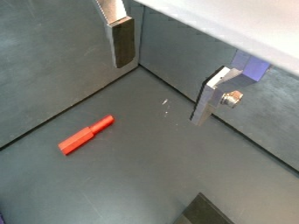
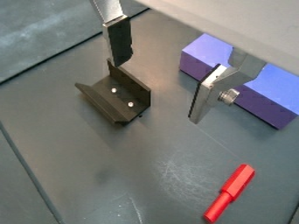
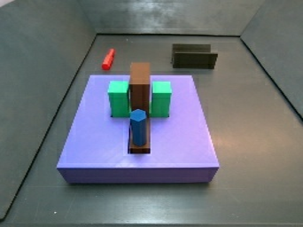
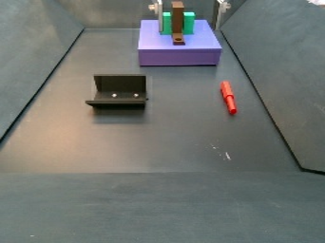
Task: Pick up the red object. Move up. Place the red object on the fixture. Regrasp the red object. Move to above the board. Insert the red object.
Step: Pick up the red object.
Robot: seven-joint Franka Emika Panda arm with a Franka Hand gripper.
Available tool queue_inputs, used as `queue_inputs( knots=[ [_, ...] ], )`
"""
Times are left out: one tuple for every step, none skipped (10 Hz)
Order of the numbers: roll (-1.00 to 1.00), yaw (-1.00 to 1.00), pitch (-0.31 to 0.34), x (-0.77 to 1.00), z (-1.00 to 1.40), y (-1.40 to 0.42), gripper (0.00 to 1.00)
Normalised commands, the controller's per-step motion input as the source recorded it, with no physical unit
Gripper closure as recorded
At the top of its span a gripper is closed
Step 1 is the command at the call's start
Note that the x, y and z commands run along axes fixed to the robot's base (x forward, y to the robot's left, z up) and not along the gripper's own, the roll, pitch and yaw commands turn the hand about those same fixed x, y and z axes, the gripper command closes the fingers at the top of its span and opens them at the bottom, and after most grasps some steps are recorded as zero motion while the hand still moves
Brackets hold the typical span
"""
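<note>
The fixture has a stepped top [image 3: 193, 53], so I expect the red object [image 3: 108, 59] to stay propped up with one end sticking out when I put it on the fixture.
The red object [image 1: 86, 136] is a slim red peg lying flat on the dark floor; it also shows in the other wrist view [image 2: 229, 192] and in both side views [image 3: 106, 58] [image 4: 229, 96]. The fixture [image 2: 117, 98] stands on the floor apart from it, seen in both side views [image 3: 194, 57] [image 4: 118, 92]. The purple board [image 3: 178, 142] [image 4: 178, 51] [image 2: 251, 83] lies on the floor. My gripper [image 1: 160, 93] [image 2: 159, 89] hangs above the floor, open and empty, between the peg and the fixture. It is not clearly seen in the side views.
The board carries two green blocks [image 3: 119, 97], a brown slotted bar [image 3: 140, 82] and an upright blue peg [image 3: 138, 127]. Grey walls [image 4: 38, 66] enclose the floor on the sides.
</note>
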Motion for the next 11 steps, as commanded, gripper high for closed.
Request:
queue_inputs(
  knots=[
    [0.01, 0.0, 0.0, 0.0, 0.0, 0.0, 0.0],
    [0.0, 0.0, 0.0, 0.09, -0.08, -0.01, 0.0],
    [0.0, 0.0, 0.0, 0.0, -0.03, 0.0, 0.0],
    [-0.03, 0.0, 0.0, 0.01, 0.0, 0.0, 0.0],
    [0.0, -0.22, 0.0, -0.02, -0.23, -0.5, 0.0],
    [0.0, -0.06, -0.187, -0.26, -0.86, -1.0, 0.0],
    [0.0, -0.02, -0.146, -0.3, -0.78, -1.0, 0.0],
    [0.0, 0.0, -0.13, -0.46, -0.94, -0.73, 0.0],
    [0.0, 0.0, -0.111, -0.57, -0.95, -0.44, 0.0],
    [0.0, 0.0, -0.166, -0.55, -0.88, -0.22, 0.0],
    [0.02, 0.0, -0.237, -0.54, -0.84, 0.0, 0.0]
  ],
)
